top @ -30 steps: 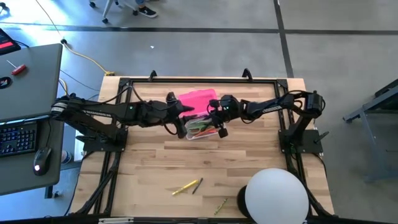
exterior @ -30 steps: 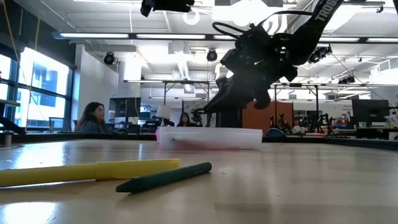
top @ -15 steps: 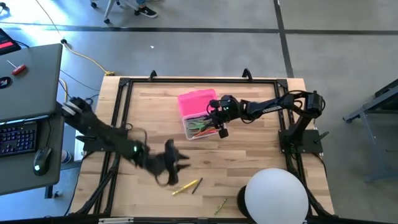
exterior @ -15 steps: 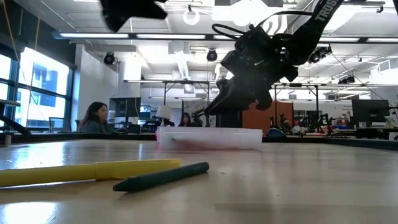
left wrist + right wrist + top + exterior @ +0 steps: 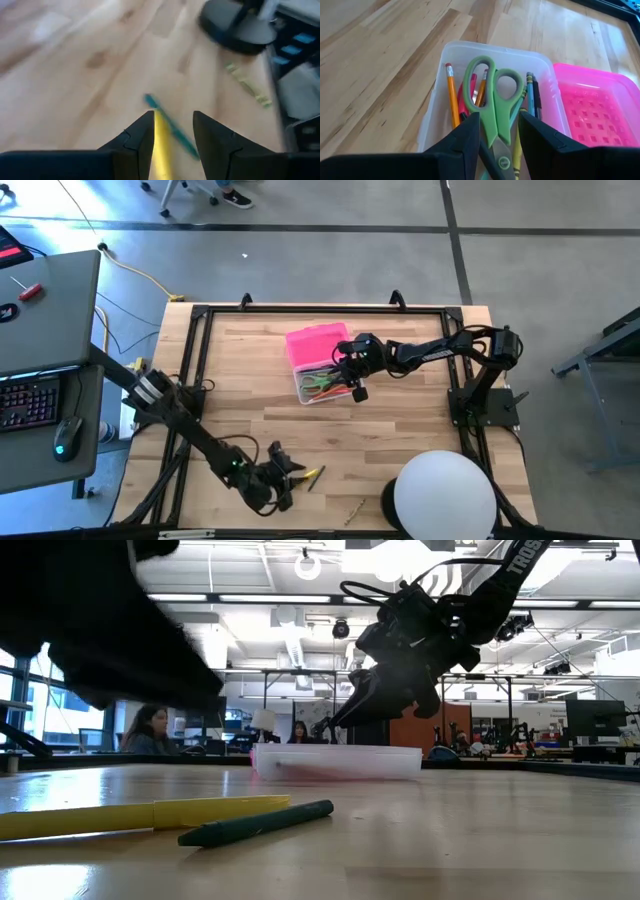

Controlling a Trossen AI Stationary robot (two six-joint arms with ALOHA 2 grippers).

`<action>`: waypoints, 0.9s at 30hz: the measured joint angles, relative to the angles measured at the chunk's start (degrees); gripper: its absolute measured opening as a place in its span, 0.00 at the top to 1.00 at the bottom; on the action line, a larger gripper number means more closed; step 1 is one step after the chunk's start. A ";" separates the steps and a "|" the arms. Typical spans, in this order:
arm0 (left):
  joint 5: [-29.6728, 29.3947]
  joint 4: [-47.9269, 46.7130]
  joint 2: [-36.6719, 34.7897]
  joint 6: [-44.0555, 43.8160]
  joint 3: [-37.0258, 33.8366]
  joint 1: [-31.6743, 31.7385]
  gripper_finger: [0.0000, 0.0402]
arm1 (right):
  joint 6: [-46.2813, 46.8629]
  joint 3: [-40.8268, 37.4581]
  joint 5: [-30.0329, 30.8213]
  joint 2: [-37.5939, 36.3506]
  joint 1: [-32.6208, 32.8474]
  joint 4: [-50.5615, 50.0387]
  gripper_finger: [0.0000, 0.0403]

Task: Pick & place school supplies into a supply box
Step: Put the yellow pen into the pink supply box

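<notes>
The robot's right gripper is hovering above the open supply box (image 5: 318, 386), so it should move back to clear space for the left gripper to bring the yellow marker (image 5: 306, 473).
The clear supply box (image 5: 323, 385) stands open on the table, its pink lid (image 5: 315, 345) lying beside it on the far side. Green-handled scissors (image 5: 492, 100), an orange pencil (image 5: 451, 92) and other pens lie inside the box. My right gripper (image 5: 500, 127) hovers open just above the box (image 5: 335, 760), over the scissors. My left gripper (image 5: 172, 127) is open near the table's near edge (image 5: 285, 473). Its fingers are still in the air above a yellow marker (image 5: 161, 147) that lies flat on the wood. A green pen (image 5: 172, 131) lies next to the marker.
A large white dome (image 5: 445, 495) sits at the near right corner. A small yellow-green pencil (image 5: 355, 508) lies just left of the dome. A black frame (image 5: 320, 308) borders the table. In the low view, the yellow marker (image 5: 140, 817) and green pen (image 5: 255, 823) lie side by side on the wood.
My left arm has swung from beside the box toward the table's near edge and come down over the yellow marker and green pen. My right gripper has stayed over the box.
</notes>
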 joint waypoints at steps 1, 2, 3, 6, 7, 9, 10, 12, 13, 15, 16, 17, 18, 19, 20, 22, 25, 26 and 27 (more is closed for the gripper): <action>0.63 1.27 0.57 -0.11 0.10 -0.02 0.58 | 0.02 0.00 -0.01 0.00 -0.01 0.00 0.72; 0.85 1.50 1.04 -0.14 -0.06 -0.17 0.58 | 0.02 0.00 -0.01 0.00 -0.01 -0.02 0.72; 0.98 2.05 1.68 -0.27 -0.16 -0.48 0.58 | 0.02 0.00 -0.01 0.00 -0.01 -0.07 0.72; 1.30 2.66 2.82 -2.37 -0.11 -0.82 0.58 | 0.03 0.00 0.02 0.00 -0.01 0.01 0.72; 1.32 2.68 3.32 -3.19 -0.09 -0.87 0.58 | 0.04 0.00 0.02 0.00 -0.01 0.07 0.72; 1.68 2.36 4.87 -5.10 -0.06 -0.87 0.58 | 0.06 0.00 0.01 0.00 -0.01 0.13 0.72; 2.17 2.05 5.51 -6.03 -0.14 -0.87 0.58 | 0.06 0.00 0.02 0.00 -0.01 0.25 0.72; 4.16 2.84 6.39 -8.64 -0.11 -0.70 0.58 | 0.09 0.00 -0.01 0.00 -0.01 0.36 0.72; 4.60 2.84 6.39 -9.90 -0.09 -0.70 0.58 | 0.09 0.00 -0.01 0.00 -0.01 0.49 0.72; 4.98 2.82 6.39 -11.42 -0.09 -0.70 0.58 | 0.09 0.00 -0.01 0.00 -0.01 0.65 0.72; 5.01 2.17 6.39 -12.24 -0.08 -0.73 0.58 | 0.09 0.00 -0.01 0.00 -0.01 0.81 0.72; 5.00 1.27 6.39 -12.97 -0.06 -0.73 0.58 | 0.09 0.00 -0.01 0.00 -0.01 0.93 0.72; 4.99 0.49 6.38 -13.85 0.03 -0.72 0.59 | 0.07 0.00 -0.06 0.00 -0.01 0.98 0.72; 5.01 -0.38 6.28 -14.96 0.06 -0.69 0.59 | -0.06 0.00 -0.21 0.00 -0.01 1.08 0.72; 5.06 -1.18 6.26 -15.96 0.12 -0.39 0.60 | -0.11 0.00 -0.34 0.00 -0.02 1.29 0.72; 6.25 -1.63 6.15 -16.87 0.15 0.11 0.63 | -0.11 0.00 -0.41 0.00 -0.01 1.84 0.72; 8.14 -2.43 6.03 -16.31 0.13 1.15 0.68 | -0.09 0.00 -0.47 0.00 -0.01 2.28 0.72; 8.79 -3.07 5.99 -16.07 0.13 1.51 0.71 | -0.13 0.00 -0.47 0.00 -0.03 2.24 0.72; 9.40 -3.67 5.99 -16.00 0.15 1.86 0.74 | -0.16 0.00 -0.47 0.00 -0.03 2.23 0.72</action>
